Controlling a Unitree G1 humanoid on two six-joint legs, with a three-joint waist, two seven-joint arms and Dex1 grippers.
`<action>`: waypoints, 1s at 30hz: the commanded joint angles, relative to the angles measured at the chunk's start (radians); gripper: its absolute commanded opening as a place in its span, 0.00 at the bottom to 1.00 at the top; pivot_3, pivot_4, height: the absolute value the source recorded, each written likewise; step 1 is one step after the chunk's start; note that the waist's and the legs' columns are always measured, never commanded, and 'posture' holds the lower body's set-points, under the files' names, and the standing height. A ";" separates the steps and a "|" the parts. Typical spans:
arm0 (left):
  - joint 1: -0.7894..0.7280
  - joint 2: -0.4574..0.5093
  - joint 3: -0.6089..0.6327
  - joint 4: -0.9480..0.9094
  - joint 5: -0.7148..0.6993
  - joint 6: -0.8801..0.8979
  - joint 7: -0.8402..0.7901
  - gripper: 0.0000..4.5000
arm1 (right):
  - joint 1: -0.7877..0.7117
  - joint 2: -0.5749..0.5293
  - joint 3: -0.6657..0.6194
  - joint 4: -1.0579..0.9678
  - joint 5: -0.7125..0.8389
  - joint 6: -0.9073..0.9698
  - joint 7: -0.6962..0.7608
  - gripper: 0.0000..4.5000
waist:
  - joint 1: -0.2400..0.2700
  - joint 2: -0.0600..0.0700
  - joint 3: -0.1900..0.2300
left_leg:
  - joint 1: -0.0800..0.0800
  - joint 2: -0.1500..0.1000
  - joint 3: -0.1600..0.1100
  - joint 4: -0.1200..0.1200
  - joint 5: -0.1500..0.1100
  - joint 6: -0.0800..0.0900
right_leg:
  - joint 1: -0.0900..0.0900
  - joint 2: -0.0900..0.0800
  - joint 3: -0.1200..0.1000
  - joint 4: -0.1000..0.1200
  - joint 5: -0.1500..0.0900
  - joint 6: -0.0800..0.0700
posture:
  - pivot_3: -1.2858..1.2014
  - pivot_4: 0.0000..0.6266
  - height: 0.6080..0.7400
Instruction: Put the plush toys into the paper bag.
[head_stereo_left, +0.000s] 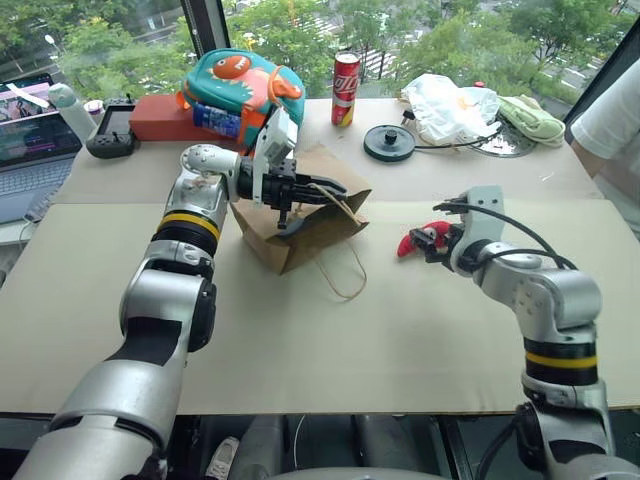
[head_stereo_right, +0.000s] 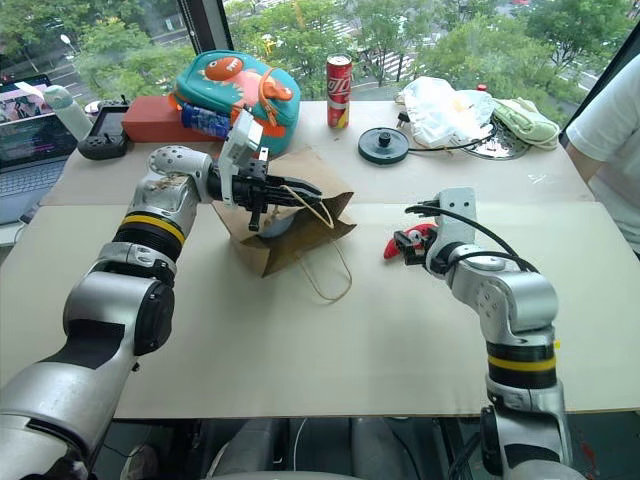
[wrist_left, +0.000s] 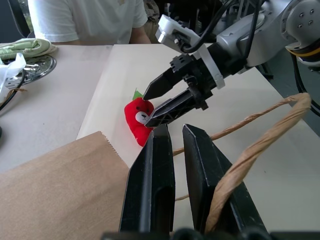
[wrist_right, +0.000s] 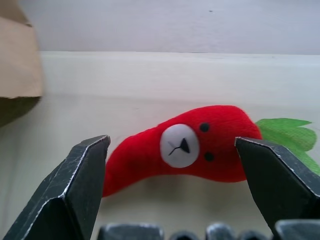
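Note:
A grey curve (head_stereo_left: 291, 228) can be seen in the paper bag's opening (head_stereo_left: 315, 222), so I should expect to find another plush toy inside when I bring the red chili in.
The brown paper bag (head_stereo_left: 305, 238) lies on its side on the table with its mouth facing right. My left gripper (head_stereo_left: 320, 192) is shut near its mouth. A cord handle (wrist_left: 260, 145) runs along one finger. The red chili plush toy (wrist_right: 185, 145), with a white face and a green stem, lies on the table to the right of the bag (head_stereo_left: 408, 244). My right gripper (head_stereo_left: 432, 240) is open and low over the table, with one finger on each side of the chili and not touching it.
At the back stand a teal backpack (head_stereo_left: 240, 88), a red can (head_stereo_left: 346, 88), a black disc (head_stereo_left: 389, 142), a white plastic bag (head_stereo_left: 450, 105) and a green cloth (head_stereo_left: 532, 118). A laptop (head_stereo_left: 30, 145) is at the far left. A person in a white shirt (head_stereo_left: 612, 120) stands at the right.

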 joint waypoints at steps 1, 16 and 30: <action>0.001 0.014 0.013 -0.048 -0.022 0.014 0.012 0.11 | -0.011 0.020 0.044 0.069 -0.087 -0.039 -0.004 0.99 | 0.000 0.000 0.000 | 0.000 0.000 0.000 0.000 0.000 0.000 | 0.000 0.000 0.000 0.000 0.000 0.000 | 0.52 0.24 1.00; 0.026 0.023 0.014 -0.089 -0.032 0.035 0.029 0.11 | 0.036 0.098 0.035 0.087 -0.186 -0.062 0.060 0.38 | -0.003 0.000 0.000 | 0.010 0.000 -0.001 0.001 0.000 0.000 | 0.012 0.001 0.000 -0.006 0.000 0.000 | 0.52 0.24 1.00; 0.005 0.013 0.038 -0.070 -0.051 0.074 0.071 0.11 | 0.200 0.049 -0.142 -0.449 0.157 0.151 0.313 0.38 | -0.001 0.000 0.000 | 0.006 0.000 -0.002 0.000 0.000 0.000 | 0.011 0.000 -0.001 -0.006 0.000 0.000 | 0.52 0.24 1.00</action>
